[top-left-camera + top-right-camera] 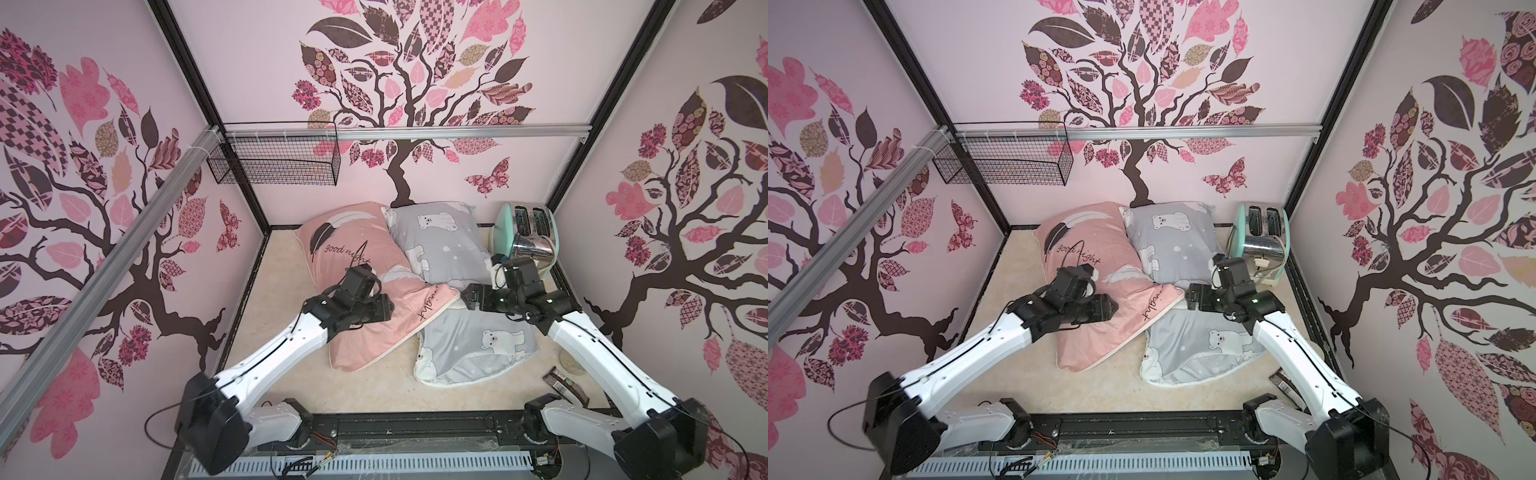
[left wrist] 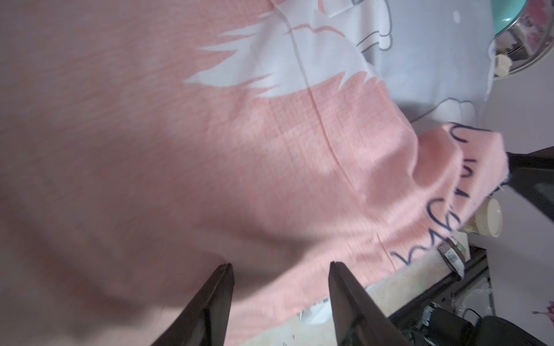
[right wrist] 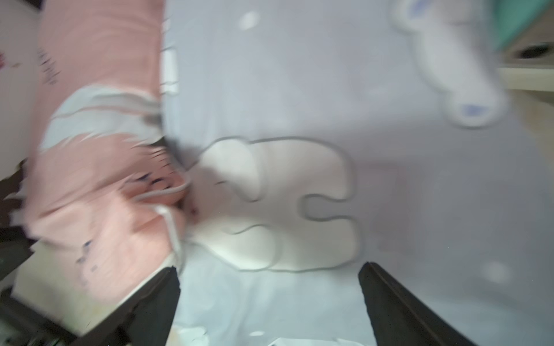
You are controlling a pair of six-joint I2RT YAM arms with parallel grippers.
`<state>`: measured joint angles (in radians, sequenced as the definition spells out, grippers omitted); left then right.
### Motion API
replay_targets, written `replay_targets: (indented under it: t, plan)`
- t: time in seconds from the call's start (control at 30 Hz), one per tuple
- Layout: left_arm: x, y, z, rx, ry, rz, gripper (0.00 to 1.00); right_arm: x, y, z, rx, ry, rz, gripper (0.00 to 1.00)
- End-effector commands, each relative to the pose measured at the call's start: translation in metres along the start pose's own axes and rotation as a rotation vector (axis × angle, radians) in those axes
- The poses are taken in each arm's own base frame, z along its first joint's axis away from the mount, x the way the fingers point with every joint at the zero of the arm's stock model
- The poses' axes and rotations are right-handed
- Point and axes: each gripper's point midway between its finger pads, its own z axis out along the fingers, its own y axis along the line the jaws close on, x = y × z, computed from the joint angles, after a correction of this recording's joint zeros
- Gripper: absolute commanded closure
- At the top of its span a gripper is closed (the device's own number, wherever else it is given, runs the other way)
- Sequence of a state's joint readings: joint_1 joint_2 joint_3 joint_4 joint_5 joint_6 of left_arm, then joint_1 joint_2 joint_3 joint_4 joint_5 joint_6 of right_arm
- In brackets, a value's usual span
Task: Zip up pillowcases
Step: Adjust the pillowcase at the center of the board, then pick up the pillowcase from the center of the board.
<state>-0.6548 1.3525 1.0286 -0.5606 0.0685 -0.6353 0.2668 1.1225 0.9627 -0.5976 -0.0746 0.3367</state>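
Note:
My left gripper should pull the pink pillowcase's corner (image 1: 448,296) out of the way while my right gripper takes the grey pillowcase's outer edge (image 1: 533,345), because that corner lies across the grey pillowcase.
The pink pillowcase (image 1: 365,253) with the feather and "good night" script runs from the back wall toward the front in both top views (image 1: 1096,332). Beside it on the right lies the grey polar-bear pillowcase (image 1: 440,245), whose near part (image 1: 1200,345) reaches the front. My left gripper (image 1: 388,309) hovers over the pink fabric. In the left wrist view it (image 2: 280,266) is open, nothing between its fingers, with a thin seam line (image 2: 335,155) ahead. My right gripper (image 1: 465,297) sits where the two pillowcases meet. It (image 3: 269,268) is wide open above a white bear print (image 3: 278,203).
A mint and chrome toaster (image 1: 532,237) stands at the back right corner, close behind the right wrist. A black wire basket (image 1: 274,162) hangs from the rail at the back left. A dark snack wrapper (image 1: 565,386) lies by the front right edge.

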Motion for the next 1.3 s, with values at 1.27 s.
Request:
replay_targets:
  t: [1.27]
  plan:
    - [-0.043, 0.027, 0.133, -0.257, 0.017, 0.08, 0.37, 0.067, -0.024, -0.004, -0.017, 0.162, 0.116, 0.01]
